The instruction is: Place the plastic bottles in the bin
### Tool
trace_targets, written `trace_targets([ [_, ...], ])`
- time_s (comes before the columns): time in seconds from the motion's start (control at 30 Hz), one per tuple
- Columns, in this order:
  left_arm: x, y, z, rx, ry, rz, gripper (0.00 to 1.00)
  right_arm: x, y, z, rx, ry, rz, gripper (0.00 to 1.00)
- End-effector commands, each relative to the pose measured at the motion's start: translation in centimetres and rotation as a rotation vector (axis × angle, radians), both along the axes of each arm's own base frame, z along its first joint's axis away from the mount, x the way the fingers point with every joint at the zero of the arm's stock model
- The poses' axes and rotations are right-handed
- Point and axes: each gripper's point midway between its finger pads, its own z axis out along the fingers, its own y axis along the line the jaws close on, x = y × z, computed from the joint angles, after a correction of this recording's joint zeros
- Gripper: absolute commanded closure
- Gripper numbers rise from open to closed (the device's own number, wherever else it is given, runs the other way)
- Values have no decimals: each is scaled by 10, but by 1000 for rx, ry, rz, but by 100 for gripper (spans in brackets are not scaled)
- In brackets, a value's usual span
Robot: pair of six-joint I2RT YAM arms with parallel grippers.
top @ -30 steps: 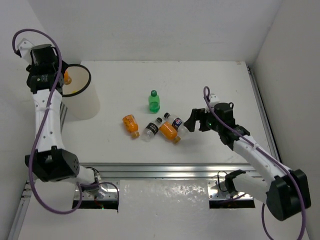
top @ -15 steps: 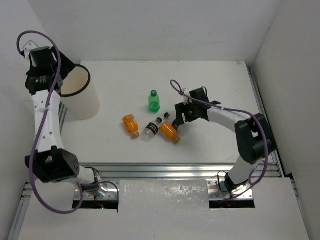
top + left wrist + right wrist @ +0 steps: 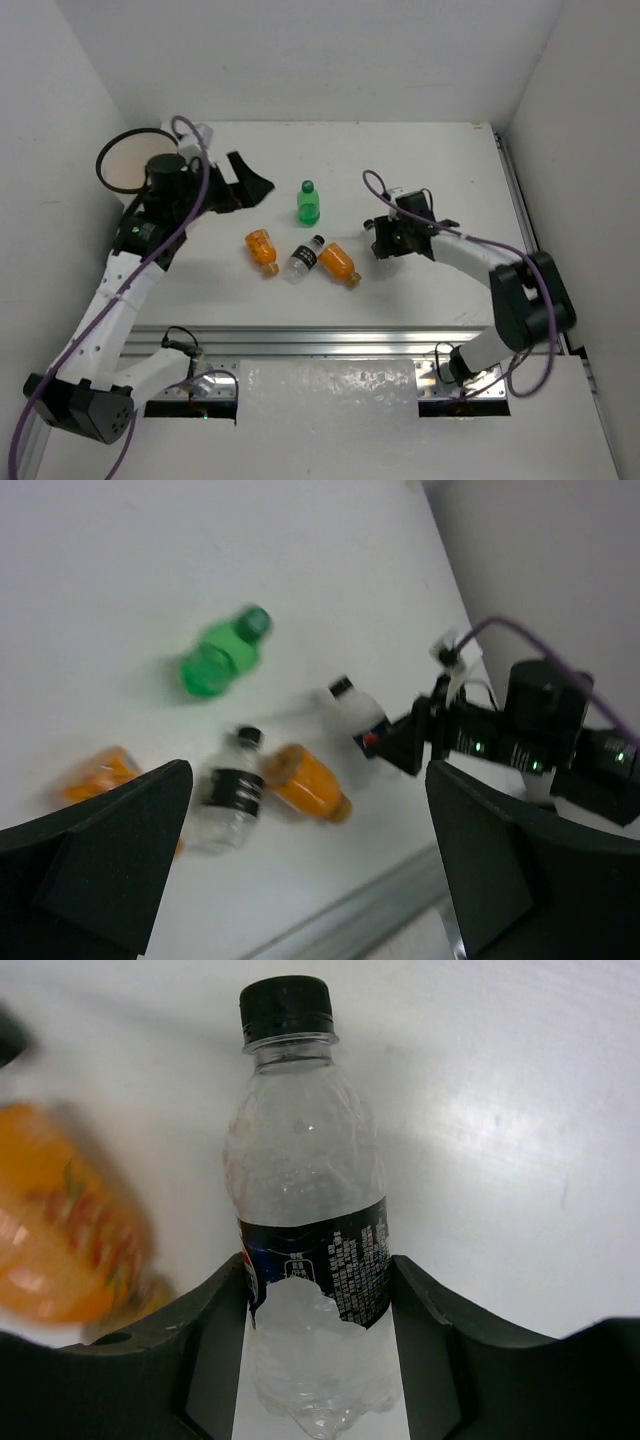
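Note:
The bin (image 3: 126,163) is far across from my right gripper and its clear bottle, so next my left gripper takes over the bottle (image 3: 304,1150) and then drops it in.
My right gripper (image 3: 320,1345) is shut on a clear bottle (image 3: 308,1195) with a dark label and black cap, both pads against its label. In the top view that gripper (image 3: 381,241) hides part of the bottle. On the table lie a green bottle (image 3: 308,203), an orange bottle (image 3: 262,249), a second clear dark-labelled bottle (image 3: 303,258) and another orange bottle (image 3: 340,263). My left gripper (image 3: 245,192) hangs open and empty above the table, left of the green bottle (image 3: 222,657). The white bin (image 3: 104,158) stands at the far left, partly behind the left arm.
A metal rail (image 3: 340,340) runs along the table's near edge. White walls close the table at the back and both sides. The right arm's purple cable (image 3: 375,185) loops above its wrist.
The left arm swung from over the bin out above the table, jaws opened, and the orange bottle it held no longer shows. The right gripper closed on the clear bottle and drew it right.

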Motion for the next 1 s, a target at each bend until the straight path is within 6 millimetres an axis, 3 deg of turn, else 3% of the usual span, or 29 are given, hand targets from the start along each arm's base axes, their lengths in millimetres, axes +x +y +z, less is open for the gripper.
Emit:
trace_targets([
  [0.0, -24, -74, 5, -161, -82, -330, 0, 1, 7, 81, 191, -276, -49, 81],
  [0.03, -39, -98, -1, -188, -64, -436, 0, -22, 18, 80, 276, -267, 22, 81],
  [0.07, -42, -112, -8, -216, -73, -489, 0, -23, 31, 109, 376, -372, 72, 81],
  [0.1, -59, -134, -9, -235, -75, -577, 0, -44, 46, 146, 495, -454, 185, 80],
  [0.13, -67, -145, -11, -247, -75, -616, 0, -62, 52, 147, 554, -453, 245, 79],
  [0.2, -85, -173, -8, -272, -134, -729, 0, -84, 64, 185, 663, -560, 372, 78],
  [0.3, -97, -195, -7, -314, -166, -804, 0, -108, 74, 204, 758, -557, 473, 78],
  [0.43, -89, -211, -13, -301, -144, -795, 0, -138, 84, 233, 891, -576, 611, 76],
  [0.6, -81, -227, -26, -309, -96, -817, 3, -150, 86, 250, 936, -624, 679, 74],
  [0.7, -79, -234, -33, -303, -63, -826, 28, -158, 87, 258, 977, -634, 710, 72],
  [0.73, -79, -236, -34, -302, -56, -831, 58, -160, 87, 259, 982, -632, 723, 71],
  [0.77, -79, -238, -34, -299, -46, -839, 76, -160, 87, 260, 985, -631, 724, 68],
  [0.8, -78, -238, -32, -295, -45, -836, 90, -160, 87, 259, 985, -620, 718, 59],
  [0.83, -72, -235, -31, -280, -41, -802, 100, -159, 87, 258, 982, -614, 703, 17],
  [0.87, -65, -232, -28, -252, -54, -758, 100, -147, 84, 257, 944, -655, 653, 1],
  [0.9, -60, -222, -19, -218, -37, -689, 100, -140, 80, 242, 907, -598, 579, 1],
  [0.97, -25, -175, -7, -117, -22, -376, 100, -113, 61, 220, 776, -592, 367, 1],
])
